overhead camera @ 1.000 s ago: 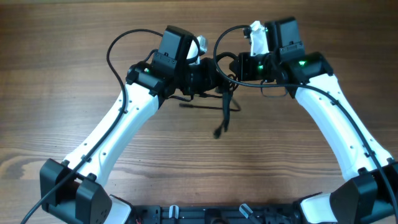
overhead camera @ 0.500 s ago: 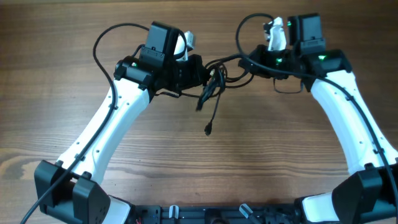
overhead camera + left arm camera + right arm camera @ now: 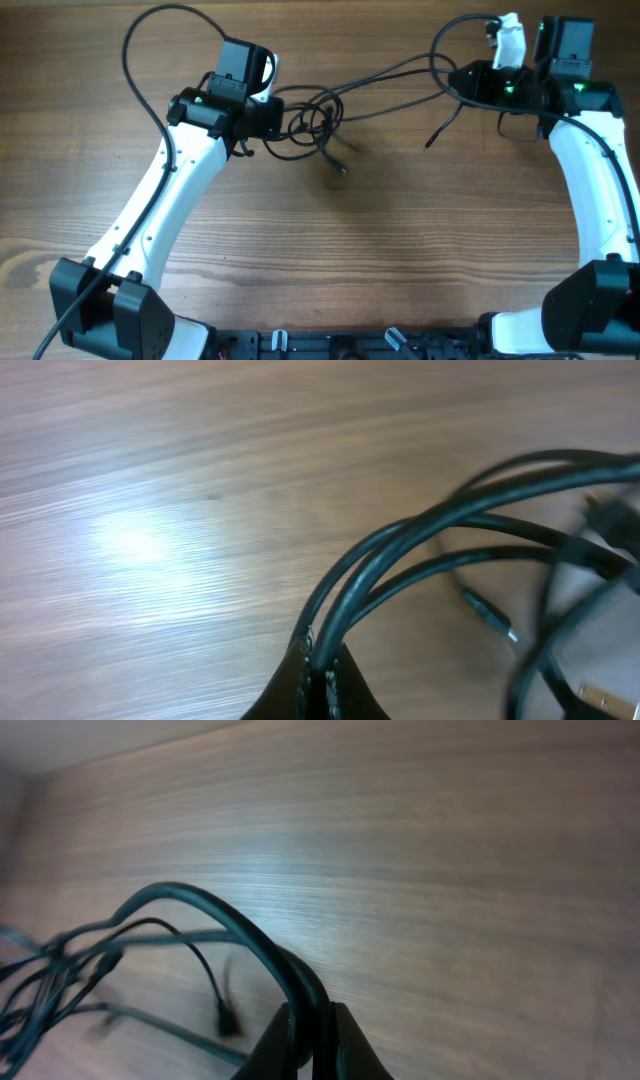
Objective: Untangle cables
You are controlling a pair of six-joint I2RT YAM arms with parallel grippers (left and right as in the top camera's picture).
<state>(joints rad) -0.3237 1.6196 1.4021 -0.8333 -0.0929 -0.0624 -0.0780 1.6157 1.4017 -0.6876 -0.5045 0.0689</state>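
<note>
Next, I return my right gripper toward the loops (image 3: 318, 118) and open it before taking one cable: several strands of cable (image 3: 388, 76) run tight from it to the bunched loops.
The cables (image 3: 330, 100) are thin black cords stretched between my two grippers above the wooden table, with loose loops near the left gripper and long strands running right. My left gripper (image 3: 262, 118) is shut on the cables; in the left wrist view the strands (image 3: 420, 550) rise from its fingertips (image 3: 322, 675). My right gripper (image 3: 468, 80) is shut on the cables' other end; in the right wrist view the cords (image 3: 200, 915) arch out of its fingertips (image 3: 312, 1025). One plug end (image 3: 341, 168) hangs below the loops, another (image 3: 430, 143) dangles left of the right gripper.
The wooden table (image 3: 350, 250) lies under both arms. Each arm's own thicker black wire loops near its wrist, the left one (image 3: 140, 60) at the far left and the right one (image 3: 450, 35) at the top right.
Both grippers have moved apart, left going left and right going right. The knot has been drawn out into loose loops and long strands between them.
</note>
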